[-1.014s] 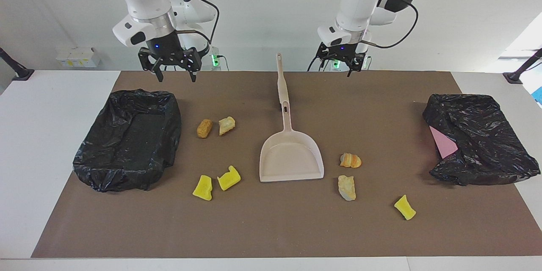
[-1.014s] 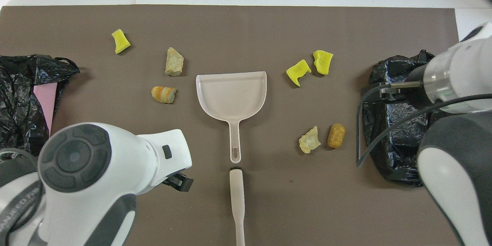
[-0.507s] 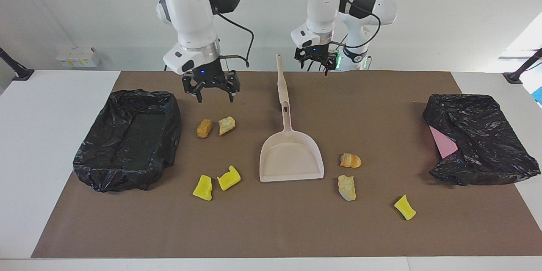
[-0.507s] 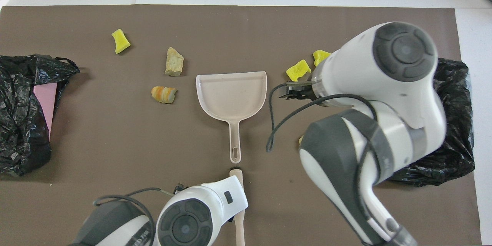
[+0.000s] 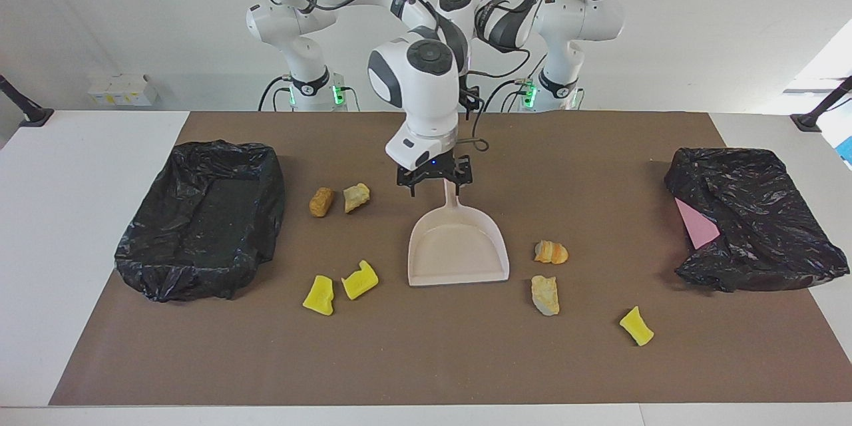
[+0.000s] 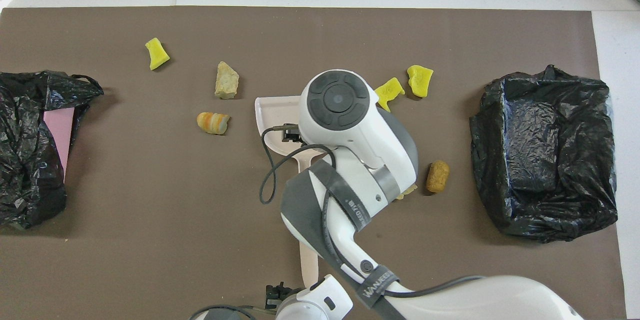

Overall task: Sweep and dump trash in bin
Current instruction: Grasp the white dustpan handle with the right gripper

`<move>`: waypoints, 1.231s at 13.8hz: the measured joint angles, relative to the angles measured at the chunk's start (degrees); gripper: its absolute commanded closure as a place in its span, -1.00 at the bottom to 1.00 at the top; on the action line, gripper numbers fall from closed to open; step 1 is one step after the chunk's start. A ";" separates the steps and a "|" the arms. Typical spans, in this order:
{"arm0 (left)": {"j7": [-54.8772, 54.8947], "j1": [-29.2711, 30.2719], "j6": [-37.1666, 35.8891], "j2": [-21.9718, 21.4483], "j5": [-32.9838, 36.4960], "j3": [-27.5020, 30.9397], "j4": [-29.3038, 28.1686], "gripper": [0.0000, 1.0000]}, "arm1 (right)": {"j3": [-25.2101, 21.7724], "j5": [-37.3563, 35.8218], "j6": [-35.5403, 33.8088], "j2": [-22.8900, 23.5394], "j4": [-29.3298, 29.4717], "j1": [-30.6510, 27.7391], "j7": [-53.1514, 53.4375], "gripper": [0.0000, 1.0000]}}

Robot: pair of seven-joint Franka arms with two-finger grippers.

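Observation:
I expect all the swept trash to slide off when I tip the beige dustpan [image 6: 273, 119] over the bin, because the dustpan's bottom is smooth and its front open [image 6: 277, 98].
The trash is scattered on the brown mat: yellow chunks [image 5: 318, 295] [image 5: 360, 279] [image 5: 637, 325] and tan lumps [image 5: 321, 202] [image 5: 356, 197] [image 5: 550, 252] [image 5: 545, 295]. A beige dustpan [image 5: 458, 246] lies mid-mat, handle toward the robots. My right gripper [image 5: 439, 188] is open, high over that handle where it meets the pan. A beige brush handle [image 6: 308, 260] lies in line with it, nearer the robots. My left gripper [image 6: 278, 292] hangs open beside the brush handle's near end. A bin [image 5: 206, 219] lined with a black bag sits at the right arm's end.
A second black-bagged bin [image 5: 752, 219] with a pink patch showing sits at the left arm's end. The right arm's wrist covers most of the dustpan and one tan lump in the overhead view. White table [image 5: 80, 213] borders the mat.
The right arm swung from near its bin to the middle and came down over the dustpan handle. The left arm moved toward the middle, to the brush handle. Nothing on the mat moved.

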 measured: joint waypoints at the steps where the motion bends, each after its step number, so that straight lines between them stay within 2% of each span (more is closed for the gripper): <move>1: -1.27 -0.22 0.61 0.01 -0.04 -0.55 -0.39 -1.00 | -0.01 -0.52 0.65 1.47 0.63 1.30 0.79 -1.00; 6: -1.95 -1.44 3.40 1.00 -0.07 -1.53 -2.45 -1.00 | -0.02 -0.85 3.46 4.03 -1.12 2.82 1.15 -1.00; 7: -1.99 -1.60 3.68 1.14 -0.07 -1.81 -2.85 -0.86 | 0.02 -0.85 3.74 3.99 -2.31 2.83 1.14 -1.00; 8: -2.01 -1.78 3.75 1.20 -0.08 -1.92 -3.02 -0.08 | 0.09 -0.85 3.96 3.80 -3.56 2.88 1.13 -1.00; 9: -2.01 -1.89 3.76 1.19 -0.08 -2.00 -3.06 0.48 | 0.14 -0.85 4.17 3.38 -4.90 2.96 1.04 -1.00; 12: -2.01 -1.96 3.76 1.19 -0.08 -2.36 -3.06 1.00 | 0.27 0.05 5.81 1.27 -9.53 3.03 1.01 -1.00; 13: -2.01 -1.97 3.77 1.17 -0.08 -2.40 -3.06 1.00 | 0.32 1.17 6.59 0.51 -10.99 3.06 1.01 -0.83; 14: -2.01 -1.97 3.77 1.13 -0.08 -2.40 -3.05 1.00 | 0.35 1.73 6.94 -0.02 -11.82 3.11 1.00 -0.58; 15: -2.02 -1.97 3.73 1.06 -0.08 -2.38 -3.05 1.00 | 0.35 1.98 6.99 -0.39 -12.25 3.15 1.00 -0.25; 17: -2.15 -1.94 3.28 0.53 -0.08 -2.24 -3.05 1.00 | 0.35 2.08 6.99 -0.68 -12.56 3.17 1.00 0.94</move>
